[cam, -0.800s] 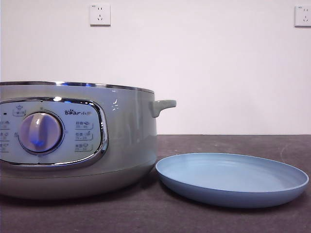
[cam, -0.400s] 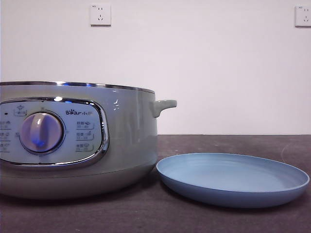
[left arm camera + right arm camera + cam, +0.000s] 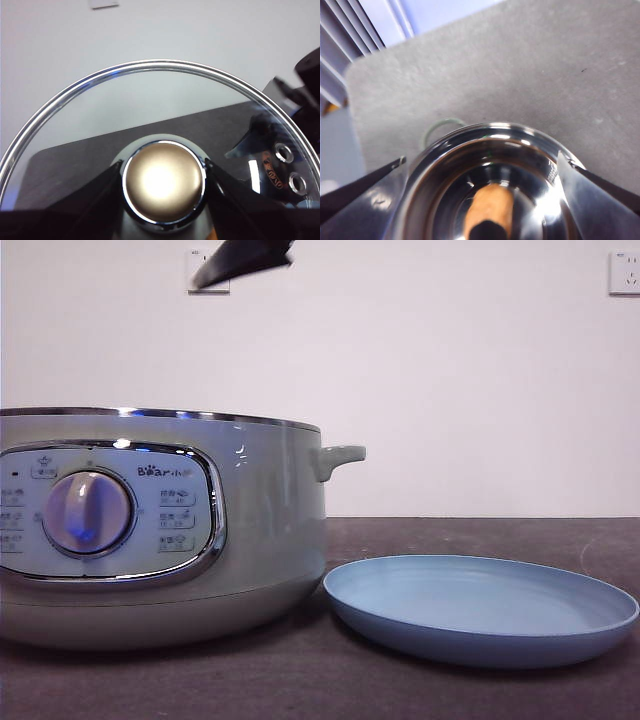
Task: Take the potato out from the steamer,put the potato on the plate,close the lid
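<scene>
The potato [image 3: 490, 207] has only shiny metal [image 3: 546, 204] showing around it, so it will come free and leave the steamer empty when I lift it out.
The steamer [image 3: 150, 530] stands open at the left of the front view, without a lid. The light-blue plate [image 3: 480, 608] lies empty to its right. My left gripper [image 3: 162, 167] is shut on the knob [image 3: 163, 181] of the glass lid [image 3: 165, 64] and holds it up in the air, out of the front view. My right gripper [image 3: 481, 157] is open above the steamer [image 3: 490, 127] and looks down on the potato [image 3: 490, 205] in its metal bowl. A black gripper tip [image 3: 240, 260] shows high above the steamer. The potato is hidden in the front view.
The dark table [image 3: 450, 690] runs in front of a white wall with two sockets [image 3: 625, 272]. The steamer's side handle [image 3: 340, 455] sticks out toward the plate. The other arm [image 3: 295, 150] shows through the lid's glass.
A black gripper tip has come into the top of the front view above the steamer. The steamer and plate have not moved.
</scene>
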Action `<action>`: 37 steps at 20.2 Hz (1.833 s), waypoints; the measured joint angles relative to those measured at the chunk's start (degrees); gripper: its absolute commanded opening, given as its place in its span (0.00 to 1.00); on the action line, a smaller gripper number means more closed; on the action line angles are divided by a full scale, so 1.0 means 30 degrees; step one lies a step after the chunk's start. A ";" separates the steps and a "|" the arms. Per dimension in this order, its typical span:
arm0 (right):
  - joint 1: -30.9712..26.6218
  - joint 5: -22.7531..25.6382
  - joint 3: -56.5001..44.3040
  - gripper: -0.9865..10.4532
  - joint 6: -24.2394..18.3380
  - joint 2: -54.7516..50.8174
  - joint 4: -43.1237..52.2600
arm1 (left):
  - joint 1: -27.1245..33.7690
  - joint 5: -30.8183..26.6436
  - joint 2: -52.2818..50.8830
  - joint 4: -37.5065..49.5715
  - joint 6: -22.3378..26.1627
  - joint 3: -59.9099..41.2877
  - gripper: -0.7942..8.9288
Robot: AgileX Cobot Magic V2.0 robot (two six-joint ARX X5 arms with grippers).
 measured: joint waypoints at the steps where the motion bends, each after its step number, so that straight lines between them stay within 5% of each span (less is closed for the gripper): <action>1: 0.0095 0.0539 0.0197 0.52 -0.0204 0.0495 -0.0007 | 0.0000 -0.0219 -0.0189 -0.0022 0.0000 0.0000 0.07; 5: 0.0270 0.1982 0.0284 0.52 -0.0750 0.2127 -0.0102 | 0.0000 -0.1071 -0.1086 -0.0015 0.0000 0.0000 0.07; 23: 0.1078 0.2047 0.0284 0.52 -0.0889 0.5595 -0.2477 | 0.0000 -0.1239 -0.1326 -0.0095 -0.0007 0.0029 0.07; 25: 0.1282 0.2062 0.0284 0.33 -0.0903 0.6171 -0.2550 | 0.0000 -0.1246 -0.1326 -0.0233 0.0000 0.0029 0.07; 26: 0.1326 0.2266 0.0284 0.12 -0.1056 0.6390 -0.2572 | 0.0000 -0.1253 -0.1326 -0.0379 0.0000 0.0029 0.07; 27: 0.1464 0.2958 0.0284 0.08 -0.1333 0.6426 -0.2514 | 0.0000 -0.1253 -0.1326 -0.0561 0.0000 0.0029 0.07; 30: 0.1348 0.5428 0.0284 0.08 -0.1610 0.5909 -0.2317 | 0.0000 -0.1260 -0.1326 -0.0583 0.0000 0.0029 0.07; 37: -0.0211 0.5406 0.0284 0.08 -0.1676 -0.0809 -0.2703 | 0.0000 -0.1195 -0.0838 0.0138 0.0000 0.0029 0.07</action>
